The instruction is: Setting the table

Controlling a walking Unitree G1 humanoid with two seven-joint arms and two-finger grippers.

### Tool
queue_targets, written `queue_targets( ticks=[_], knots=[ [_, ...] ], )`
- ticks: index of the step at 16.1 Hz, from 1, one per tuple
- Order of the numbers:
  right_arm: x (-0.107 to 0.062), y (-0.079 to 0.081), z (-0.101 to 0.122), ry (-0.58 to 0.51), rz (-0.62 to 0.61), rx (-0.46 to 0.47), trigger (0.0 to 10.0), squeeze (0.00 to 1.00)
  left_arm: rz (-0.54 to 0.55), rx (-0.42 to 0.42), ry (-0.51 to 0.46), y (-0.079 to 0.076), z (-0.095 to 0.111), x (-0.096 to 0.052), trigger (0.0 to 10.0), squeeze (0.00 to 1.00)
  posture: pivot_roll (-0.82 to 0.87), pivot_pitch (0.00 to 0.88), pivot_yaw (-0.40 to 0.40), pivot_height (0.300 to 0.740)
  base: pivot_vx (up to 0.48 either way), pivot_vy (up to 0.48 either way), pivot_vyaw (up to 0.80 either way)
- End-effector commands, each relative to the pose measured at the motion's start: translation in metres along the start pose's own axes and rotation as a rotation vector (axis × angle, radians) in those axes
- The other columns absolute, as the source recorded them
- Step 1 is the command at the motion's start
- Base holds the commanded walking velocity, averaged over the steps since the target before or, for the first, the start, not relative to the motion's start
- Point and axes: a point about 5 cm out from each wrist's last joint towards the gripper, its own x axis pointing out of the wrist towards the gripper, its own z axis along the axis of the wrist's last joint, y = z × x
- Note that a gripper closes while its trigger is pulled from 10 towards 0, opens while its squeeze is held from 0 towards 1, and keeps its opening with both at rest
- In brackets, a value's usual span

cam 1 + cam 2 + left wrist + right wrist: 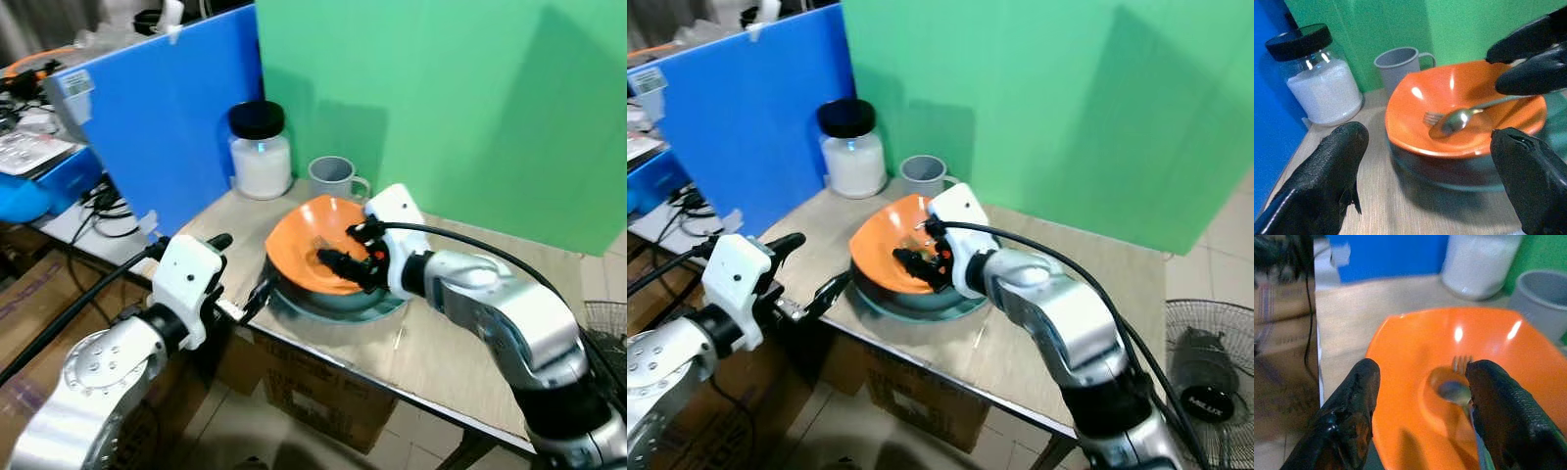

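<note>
My gripper will bring the metal fork [1462, 364] up alone, free of the spoon, when it lifts the fork, because the fork's tines stick out past the spoon's head [1454, 391].
An orange bowl [302, 240] sits on a teal-grey plate [333, 309] in the middle of the table. Inside the bowl lie a metal spoon [1459, 117] and a fork [1432, 117]. My right gripper [345, 249] reaches into the bowl from the right. It is open, its fingers [1359, 396] standing either side of the spoon [1454, 391], whose handle runs under one finger. My left gripper [240, 266] hovers at the table's front-left edge, open and pointed at the bowl [1464, 98], with nothing between its fingers.
A grey mug [333, 176] and a black-lidded jar of white powder [260, 152] stand behind the bowl. Blue panel [157, 127] at left, green backdrop [441, 98] behind. Cardboard boxes [313, 392] sit under the table; a fan [1205, 382] stands on the floor at right.
</note>
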Motion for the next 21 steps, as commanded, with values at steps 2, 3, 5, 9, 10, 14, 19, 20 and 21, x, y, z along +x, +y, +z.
queue_targets(
  ticks=[2, 3, 5, 9, 10, 14, 19, 20, 21],
  knots=[
    [0.008, -0.005, 0.008, 0.072, -0.007, -0.055, 10.0, 1.0, -0.049, 0.02, 0.018, 0.002, 0.0, -0.009, 10.0, 0.0, 0.14, 0.0, 0.023, 0.74, 0.0, 0.0, 0.0],
    [0.017, -0.007, 0.012, 0.099, -0.014, -0.072, 10.0, 0.0, -0.097, 0.017, 0.041, -0.002, -0.003, -0.013, 10.0, 0.0, 0.14, 0.0, 0.02, 0.74, 0.0, 0.0, 0.0],
    [0.024, -0.009, 0.012, 0.157, -0.033, -0.079, 10.0, 0.0, -0.136, 0.021, 0.06, -0.008, -0.006, -0.015, 10.0, 0.0, 0.14, 0.0, 0.012, 0.74, 0.0, 0.0, 0.0],
    [0.031, -0.014, 0.009, 0.29, -0.047, -0.086, 2.2, 0.0, -0.163, 0.013, 0.063, -0.013, -0.008, -0.016, 10.0, 0.0, 0.14, 0.0, 0.003, 0.74, 0.0, 0.0, 0.0],
    [0.032, -0.015, 0.008, 0.297, -0.054, -0.086, 1.8, 0.0, -0.166, 0.013, 0.063, -0.014, -0.008, -0.016, 10.0, 0.0, 0.14, 0.0, 0.003, 0.74, 0.0, 0.0, 0.0],
    [0.03, -0.022, 0.003, 0.367, -0.082, -0.071, 0.0, 0.0, -0.185, 0.007, 0.063, -0.018, -0.011, -0.015, 10.0, 0.0, 0.13, 0.0, 0.002, 0.74, 0.0, 0.0, 0.0],
    [0.027, -0.027, -0.001, 0.402, -0.094, -0.059, 0.0, 0.0, -0.198, 0.001, 0.068, -0.021, -0.017, -0.016, 10.0, 0.0, 0.13, 0.0, 0.003, 0.74, 0.0, 0.0, 0.0],
    [0.026, -0.027, -0.001, 0.403, -0.094, -0.059, 0.0, 0.0, -0.199, 0.0, 0.068, -0.021, -0.017, -0.016, 10.0, 0.0, 0.13, 0.0, 0.003, 0.74, 0.0, 0.0, 0.0],
    [0.027, -0.027, -0.001, 0.407, -0.094, -0.059, 0.0, 0.0, -0.202, 0.0, 0.068, -0.021, -0.018, -0.016, 10.0, 0.0, 0.13, 0.0, 0.004, 0.74, 0.0, 0.0, 0.0]
  ],
)
